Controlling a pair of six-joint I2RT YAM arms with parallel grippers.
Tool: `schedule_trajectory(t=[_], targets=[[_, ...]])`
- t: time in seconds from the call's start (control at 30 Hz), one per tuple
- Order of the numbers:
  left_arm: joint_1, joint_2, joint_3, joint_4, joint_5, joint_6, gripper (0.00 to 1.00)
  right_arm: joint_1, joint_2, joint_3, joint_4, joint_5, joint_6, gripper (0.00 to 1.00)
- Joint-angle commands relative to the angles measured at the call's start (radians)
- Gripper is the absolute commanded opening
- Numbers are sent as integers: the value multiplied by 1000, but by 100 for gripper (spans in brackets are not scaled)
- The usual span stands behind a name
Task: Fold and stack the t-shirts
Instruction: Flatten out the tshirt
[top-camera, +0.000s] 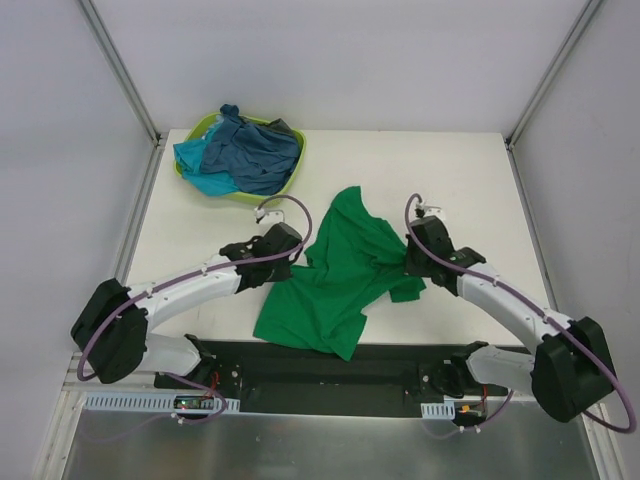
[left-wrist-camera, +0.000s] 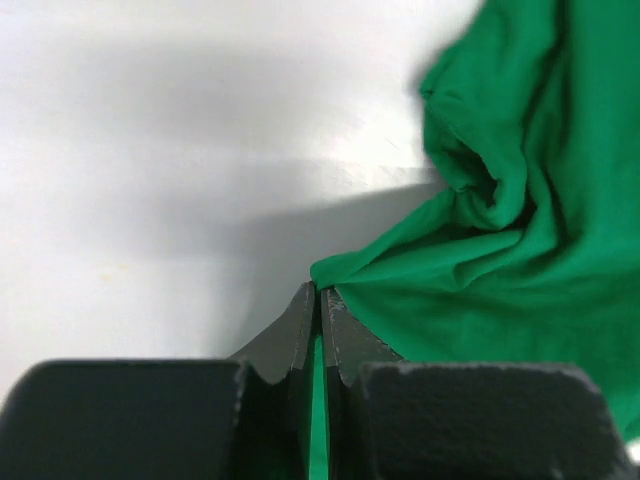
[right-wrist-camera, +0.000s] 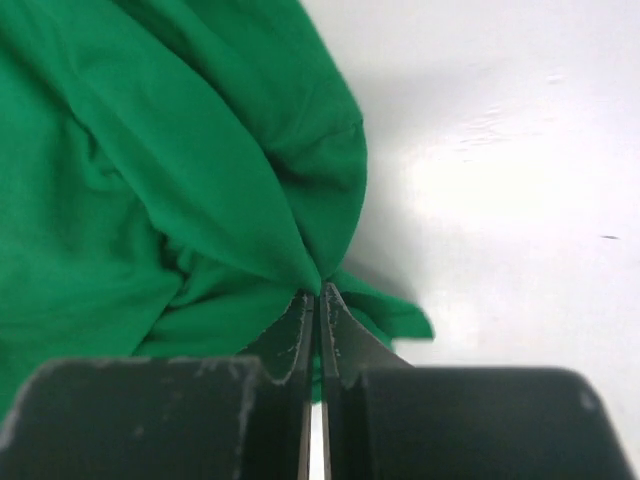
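Next, my right gripper pulls the t-shirt tight while my left gripper raises the t-shirt's edge toward the basket (top-camera: 294, 152), because the green t-shirt lies crumpled (top-camera: 350, 262) between my closed grippers.
A bright green t-shirt (top-camera: 345, 270) lies crumpled in the middle of the white table. My left gripper (top-camera: 293, 257) is shut on the shirt's left edge; the left wrist view shows green cloth (left-wrist-camera: 520, 200) pinched between the closed jaws of that gripper (left-wrist-camera: 318, 292). My right gripper (top-camera: 408, 255) is shut on the shirt's right side; the right wrist view shows gathered folds (right-wrist-camera: 180, 180) meeting at the closed tips of that gripper (right-wrist-camera: 317, 292). Dusty blue (top-camera: 255, 155), turquoise (top-camera: 195, 160) and dark grey shirts lie heaped in the basket at the back left.
A lime-green plastic basket (top-camera: 300, 160) stands at the back left of the table. Bare white table (top-camera: 470, 180) lies to the right and behind. A black mounting rail (top-camera: 330, 365) runs along the near edge. Walls close in on both sides.
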Motion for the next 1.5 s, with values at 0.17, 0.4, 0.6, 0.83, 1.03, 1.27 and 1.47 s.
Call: schedule_trajectory(t=[0.17,0.4,0.6,0.83,1.03,1.27,1.47], targets=[[121,-170,78,-83,-220,67,0,-161,-183,108,-150,137,-63,1],[127,-288,259,-83,-280,186,0,-175,-327,255,-177,126,-149,1],[127,-418,409,-63,-255,306,0,-175,-474,413,-256,119,-200,4],[127,-526,481,75,15,400,0,-175,-643,482,-268,-55,-166,4],[130,-387,575,101,-159,461,0,-175,-636,519,-361,-51,-114,5],[288,35,793,49,-54,470,0,-177,-541,406,-400,91,-56,8],[308,435,937,17,51,497,1,-210,-331,144,-279,58,27,11]])
